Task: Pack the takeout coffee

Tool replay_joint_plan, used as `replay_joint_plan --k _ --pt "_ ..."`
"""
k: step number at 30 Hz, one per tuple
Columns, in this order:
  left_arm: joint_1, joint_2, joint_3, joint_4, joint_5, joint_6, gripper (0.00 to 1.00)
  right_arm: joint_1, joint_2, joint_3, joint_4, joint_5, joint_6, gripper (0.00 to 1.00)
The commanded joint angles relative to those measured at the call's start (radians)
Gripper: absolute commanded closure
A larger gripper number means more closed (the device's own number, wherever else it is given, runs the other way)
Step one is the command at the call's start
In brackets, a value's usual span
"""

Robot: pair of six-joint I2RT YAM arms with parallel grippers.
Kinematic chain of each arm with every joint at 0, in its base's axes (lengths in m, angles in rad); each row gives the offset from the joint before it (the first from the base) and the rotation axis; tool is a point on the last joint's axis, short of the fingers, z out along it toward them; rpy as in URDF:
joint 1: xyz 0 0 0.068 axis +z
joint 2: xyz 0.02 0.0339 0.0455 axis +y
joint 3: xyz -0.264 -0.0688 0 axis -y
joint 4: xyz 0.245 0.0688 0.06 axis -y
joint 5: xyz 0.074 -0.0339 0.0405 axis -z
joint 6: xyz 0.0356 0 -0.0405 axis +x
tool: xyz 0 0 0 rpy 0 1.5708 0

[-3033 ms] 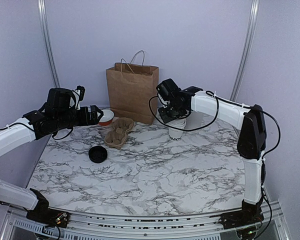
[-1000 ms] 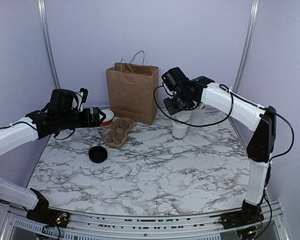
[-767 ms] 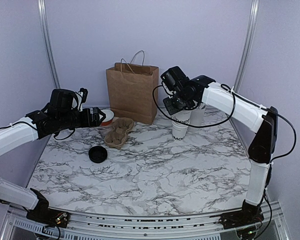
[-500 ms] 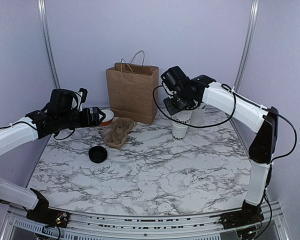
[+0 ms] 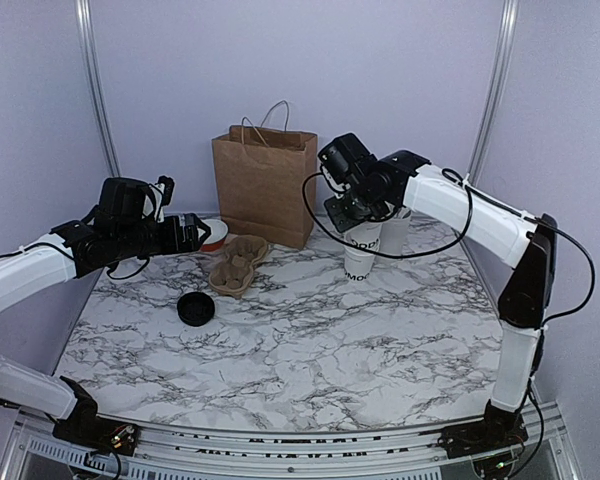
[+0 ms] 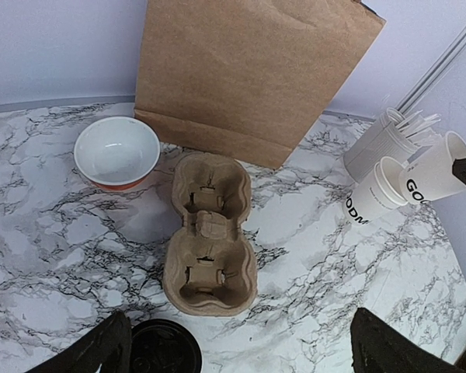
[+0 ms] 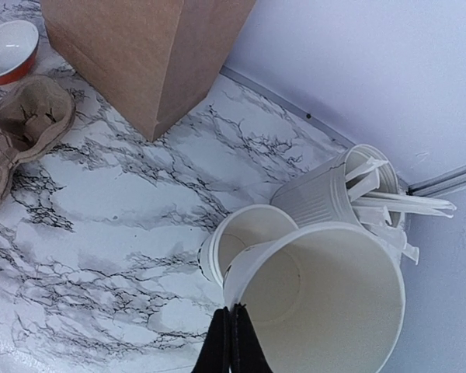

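Note:
My right gripper has the held cup [image 5: 364, 236] clear of the second cup, so it should go on to open marble [image 5: 268, 356] near the black lid and release the cup upright.
My right gripper [image 7: 231, 312] is shut on the rim of a white paper cup [image 7: 326, 303], pinching its near wall. The cup hangs tilted just above a second white cup [image 7: 245, 241] that stands on the marble. From above, the held cup [image 5: 365, 236] shows dark lettering and sits over the lower cup [image 5: 358, 266]. The black lid [image 5: 196, 308] lies flat at the left. My left gripper [image 6: 237, 326] is open and empty, hovering over the lid [image 6: 167, 351] and the near end of the carrier.
A brown pulp cup carrier [image 5: 238, 264] lies beside a red-and-white bowl [image 5: 213, 234]. The brown paper bag [image 5: 263, 185] stands upright at the back. A ribbed white cup of stirrers [image 7: 334, 194] stands right behind the two cups, near the wall.
The right gripper has lifted the upper cup a little higher out of the lower one and drifted slightly right. The left arm has not moved.

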Motion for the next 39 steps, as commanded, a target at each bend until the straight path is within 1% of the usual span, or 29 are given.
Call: replay_joint_plan --k 1,7,11,15,20,24,29,37,39 --pt "0.007 0.005 -0.001 -0.002 0.013 -0.003 0.01 0.013 -0.066 0.043 0.000 0.006 -0.002 1.00" --pt "0.009 0.006 0.000 -0.008 0.001 -0.006 0.01 0.052 -0.088 0.029 -0.004 -0.082 0.013 1.00" --pt "0.012 0.015 0.005 -0.014 -0.007 -0.017 0.01 0.116 -0.115 -0.047 0.031 -0.167 0.034 1.00" --pt "0.018 0.021 0.004 -0.016 -0.016 -0.033 0.01 0.187 -0.138 -0.138 0.082 -0.211 0.069 1.00" --pt "0.025 0.030 0.001 -0.017 -0.022 -0.053 0.01 0.284 -0.147 -0.288 0.193 -0.224 0.125 1.00" --pt "0.028 0.035 -0.001 -0.016 -0.021 -0.063 0.01 0.346 -0.152 -0.373 0.269 -0.167 0.149 1.00" --pt "0.030 0.041 -0.007 -0.017 -0.014 -0.067 0.01 0.358 -0.178 -0.480 0.378 -0.221 0.192 1.00" --pt "0.032 0.045 -0.019 -0.022 -0.008 -0.076 0.01 0.360 -0.172 -0.520 0.405 -0.246 0.217 1.00" --pt "0.033 0.043 -0.023 -0.023 -0.009 -0.076 0.01 0.360 -0.171 -0.524 0.405 -0.252 0.221 0.98"
